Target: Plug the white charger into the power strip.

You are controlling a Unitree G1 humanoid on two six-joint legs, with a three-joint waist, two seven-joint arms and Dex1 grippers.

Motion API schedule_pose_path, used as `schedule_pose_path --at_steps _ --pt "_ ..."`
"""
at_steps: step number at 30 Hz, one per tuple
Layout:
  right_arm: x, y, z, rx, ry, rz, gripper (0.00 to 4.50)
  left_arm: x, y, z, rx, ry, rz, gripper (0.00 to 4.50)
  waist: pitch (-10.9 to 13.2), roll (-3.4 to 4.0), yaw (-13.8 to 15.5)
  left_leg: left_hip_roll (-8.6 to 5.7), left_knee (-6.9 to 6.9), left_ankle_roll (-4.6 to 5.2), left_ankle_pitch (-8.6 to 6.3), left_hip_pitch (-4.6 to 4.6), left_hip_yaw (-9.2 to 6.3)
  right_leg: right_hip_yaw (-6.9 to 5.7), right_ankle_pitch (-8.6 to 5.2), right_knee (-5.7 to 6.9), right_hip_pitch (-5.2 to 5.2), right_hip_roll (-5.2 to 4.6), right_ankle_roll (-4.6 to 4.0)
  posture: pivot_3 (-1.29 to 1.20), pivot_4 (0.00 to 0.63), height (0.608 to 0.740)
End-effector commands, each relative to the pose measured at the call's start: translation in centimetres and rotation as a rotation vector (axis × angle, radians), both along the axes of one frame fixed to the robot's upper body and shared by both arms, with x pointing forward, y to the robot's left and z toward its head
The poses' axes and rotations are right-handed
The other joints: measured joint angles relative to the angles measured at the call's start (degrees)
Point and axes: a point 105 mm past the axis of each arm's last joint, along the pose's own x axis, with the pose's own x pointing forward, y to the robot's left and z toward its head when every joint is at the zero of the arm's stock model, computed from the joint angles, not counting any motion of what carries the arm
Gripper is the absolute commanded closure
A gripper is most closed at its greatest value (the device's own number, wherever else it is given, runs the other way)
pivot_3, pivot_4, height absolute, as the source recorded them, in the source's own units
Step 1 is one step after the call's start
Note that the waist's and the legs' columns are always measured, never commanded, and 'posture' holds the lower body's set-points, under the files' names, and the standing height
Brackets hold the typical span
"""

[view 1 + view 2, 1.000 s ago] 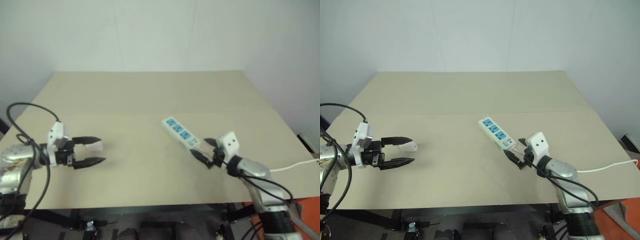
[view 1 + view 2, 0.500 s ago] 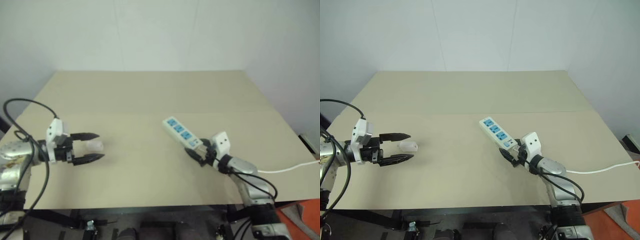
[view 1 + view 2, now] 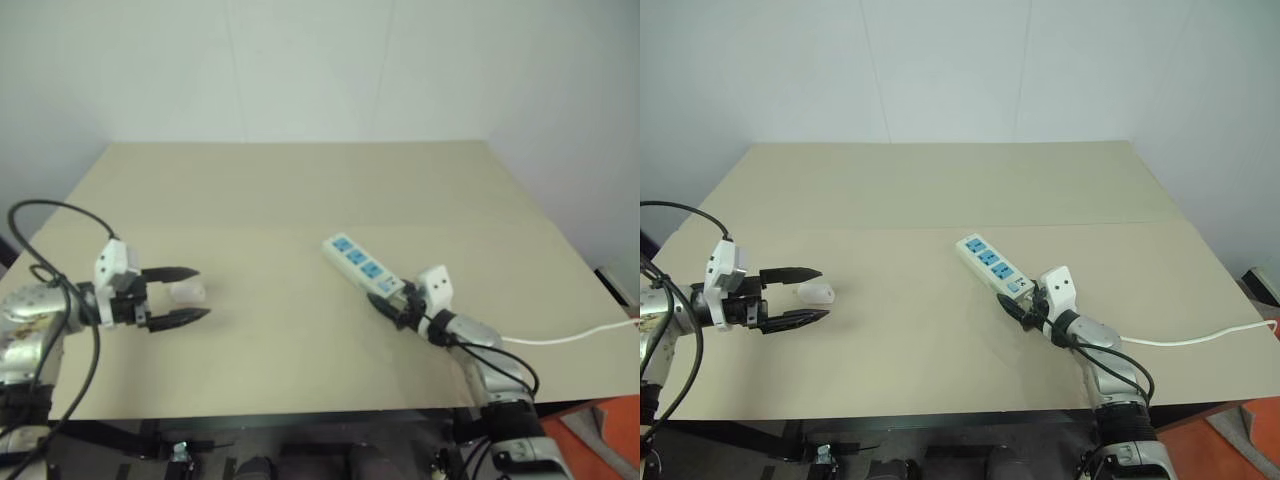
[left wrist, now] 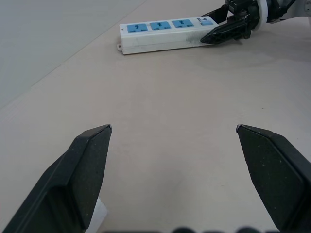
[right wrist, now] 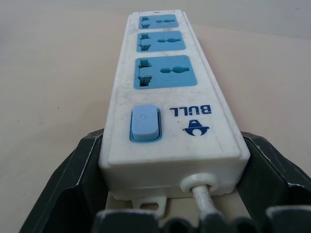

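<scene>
The white charger (image 3: 816, 293) is under one finger of the robot's left gripper, outside its grip, so next the left gripper tips down and takes the charger from above.
The power strip (image 3: 360, 264), a white bar with blue socket faces, lies slantwise on the table right of centre. My right gripper (image 3: 386, 298) is at its cord end. In the right wrist view its fingers (image 5: 80, 179) press against both sides of the power strip (image 5: 165, 97) beside the blue switch, so it is shut on it. The white charger (image 3: 187, 293) lies on the table at the left, between the spread fingertips of my left gripper (image 3: 203, 292), which is open and apart from it. A corner of the charger (image 4: 99, 214) peeks out beside one left finger.
The strip's thin white cord (image 3: 570, 335) runs off the table's right edge. The tan table (image 3: 300, 190) stretches bare between the two grippers and toward the back wall. My left arm's black cable (image 3: 60, 215) loops over the left edge.
My right gripper has slid forward and down onto the strip's cord end, and its jaws have narrowed around it. The left gripper and the charger have stayed put.
</scene>
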Motion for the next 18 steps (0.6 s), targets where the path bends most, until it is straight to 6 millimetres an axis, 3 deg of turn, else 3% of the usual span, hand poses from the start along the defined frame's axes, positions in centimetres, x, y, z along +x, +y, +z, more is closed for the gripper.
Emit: schedule_pose_path --at_steps 1,3,6,8,13,18 --pt "0.3 0.1 0.8 -0.018 -0.044 0.007 1.08 0.0 -0.7 0.8 0.053 -0.055 -0.031 0.00 0.00 0.00 0.00 0.00 0.00 0.00 0.00 0.00 0.00 0.00 0.00 0.00 0.00 0.00 0.00 0.00 0.150 0.740" --pt "0.2 0.2 0.8 -0.030 -0.052 0.024 1.08 0.4 -1.4 1.3 0.126 -0.104 -0.051 0.00 0.00 0.00 0.00 -0.01 0.01 0.00 0.00 0.00 0.00 0.00 0.00 0.00 0.00 -0.01 0.00 0.00 0.150 0.740" --pt "0.1 0.0 0.7 -0.047 -0.050 0.036 1.08 2.8 -2.6 3.3 0.264 -0.203 -0.002 0.00 0.01 -0.02 0.20 -0.02 0.04 0.00 0.00 -0.01 -0.02 -0.01 0.00 0.00 0.02 0.00 0.01 0.00 0.150 0.740" --pt "0.2 -0.4 0.5 -0.059 -0.040 0.034 1.08 4.3 -3.2 4.6 0.400 -0.108 -0.039 0.00 0.05 -0.09 0.66 -0.04 0.11 -0.02 0.02 -0.05 -0.10 -0.09 0.00 0.02 0.05 0.02 0.06 0.00 0.150 0.740" --pt "0.5 -0.5 0.4 -0.089 -0.028 0.053 1.08 5.4 -3.7 6.7 0.693 0.048 -0.175 0.00 -0.02 0.03 -0.04 -0.14 0.08 -0.03 0.08 -0.02 -0.08 0.04 -0.06 -0.08 0.09 0.04 0.37 0.00 0.150 0.740" --pt "0.6 -0.2 0.3 -0.087 -0.023 0.052 1.08 6.9 -3.5 6.6 0.947 0.117 -0.203 0.00 0.00 0.02 -0.21 -0.12 -0.12 -0.01 0.07 -0.05 -0.12 0.05 -0.14 -0.02 -0.04 0.06 0.32 0.00 0.150 0.740"
